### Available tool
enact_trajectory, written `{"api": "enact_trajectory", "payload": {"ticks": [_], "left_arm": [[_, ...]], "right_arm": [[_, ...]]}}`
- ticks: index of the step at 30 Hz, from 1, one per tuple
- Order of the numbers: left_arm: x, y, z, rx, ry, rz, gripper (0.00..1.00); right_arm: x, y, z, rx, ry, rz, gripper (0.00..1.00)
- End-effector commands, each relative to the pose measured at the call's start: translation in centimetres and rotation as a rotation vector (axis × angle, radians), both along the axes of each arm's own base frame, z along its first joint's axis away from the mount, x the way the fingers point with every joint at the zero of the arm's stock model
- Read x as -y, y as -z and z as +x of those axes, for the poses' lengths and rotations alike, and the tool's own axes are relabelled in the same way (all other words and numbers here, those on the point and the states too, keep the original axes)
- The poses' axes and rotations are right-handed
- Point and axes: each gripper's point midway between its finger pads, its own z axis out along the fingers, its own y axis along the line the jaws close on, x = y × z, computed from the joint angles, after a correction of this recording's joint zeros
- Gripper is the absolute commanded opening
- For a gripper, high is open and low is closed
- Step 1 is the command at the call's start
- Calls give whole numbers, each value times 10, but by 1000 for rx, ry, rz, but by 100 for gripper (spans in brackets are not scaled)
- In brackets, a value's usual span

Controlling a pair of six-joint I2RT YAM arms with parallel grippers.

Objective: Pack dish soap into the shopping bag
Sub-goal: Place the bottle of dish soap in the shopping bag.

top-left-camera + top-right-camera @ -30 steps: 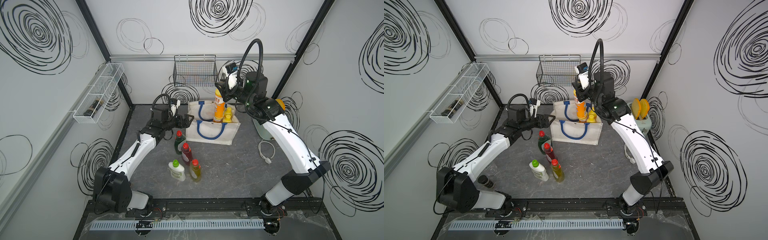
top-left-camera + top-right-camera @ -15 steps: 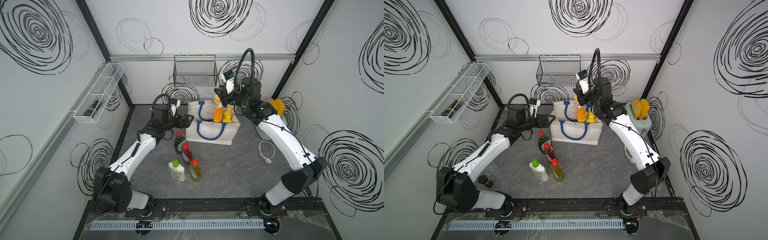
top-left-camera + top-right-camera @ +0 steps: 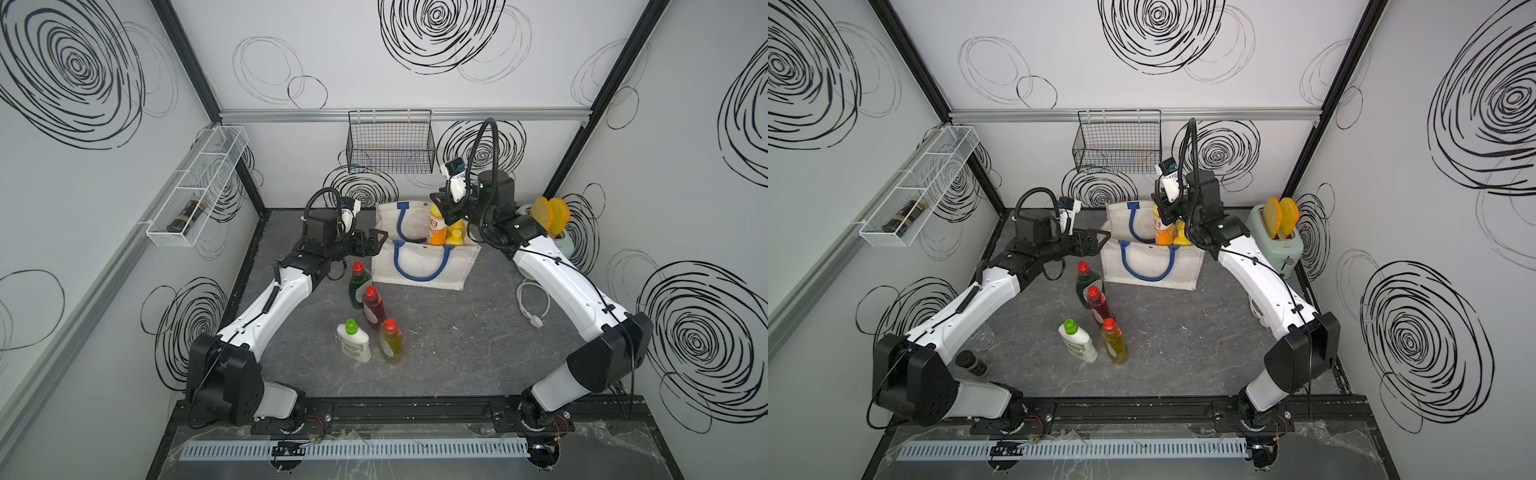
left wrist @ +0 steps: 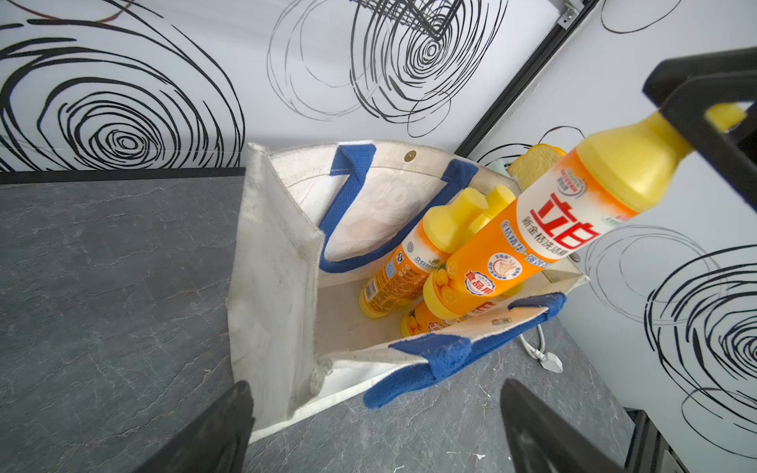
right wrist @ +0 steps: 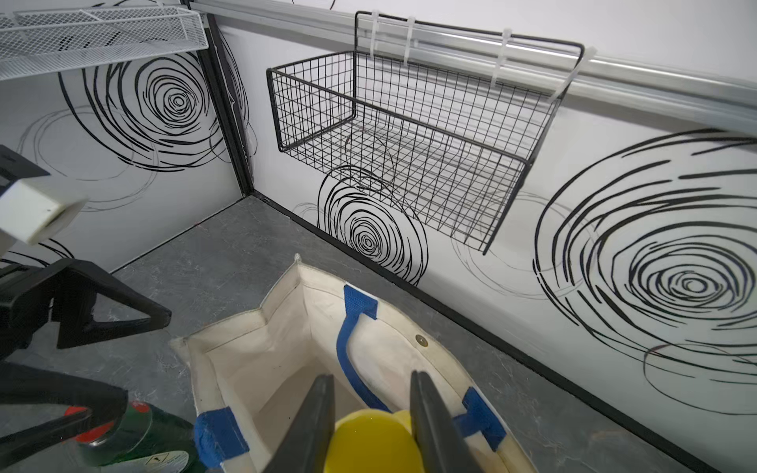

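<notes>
The hanging bottle's lower end point(image 3: 436, 240) is inside the shopping bag's opening, so my right gripper should keep going down until the bottle rests on the bag's bottom point(image 4: 347, 317), then let go.
The off-white shopping bag point(image 3: 419, 266) point(image 3: 1154, 268) with blue handles stands open at the back of the table. My right gripper point(image 3: 445, 210) point(image 5: 370, 381) is shut on the yellow cap of an orange dish soap bottle point(image 3: 437, 229) point(image 4: 532, 245). The bottle hangs tilted with its lower end inside the bag's mouth. Other orange bottles point(image 4: 401, 270) stand in the bag. My left gripper point(image 3: 380, 241) point(image 4: 375, 389) is open and holds nothing, level with the bag's left end. Dark green point(image 3: 358, 282), red point(image 3: 373, 307), yellow-green point(image 3: 390, 343) and white point(image 3: 353, 343) bottles stand on the table.
A toaster point(image 3: 1275, 243) with bread slices stands right of the bag, and a white cable point(image 3: 532, 303) lies in front of it. A black wire basket point(image 3: 390, 145) hangs on the back wall and a white wire shelf point(image 3: 195, 187) on the left wall. A dark jar point(image 3: 971, 363) stands by the left arm's base.
My right gripper has come down with the orange bottle, from above the bag to partly inside its mouth. The left arm has not moved.
</notes>
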Motion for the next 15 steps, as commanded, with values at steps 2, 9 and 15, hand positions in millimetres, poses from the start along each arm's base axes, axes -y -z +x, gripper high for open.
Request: {"api": "enact_trajectory", "payload": {"ticks": [2,9,15], "left_arm": [[4,-18,2,57,7,5,96],[5,-17,2,58,9,10,96],[7,-17,1,57,17,7,96]], "right_arm": [[13,-71,-12,209,19,105,0],[16,-50,-10,186,40,74,0],[19,-29,-4,162,63,42,0]]}}
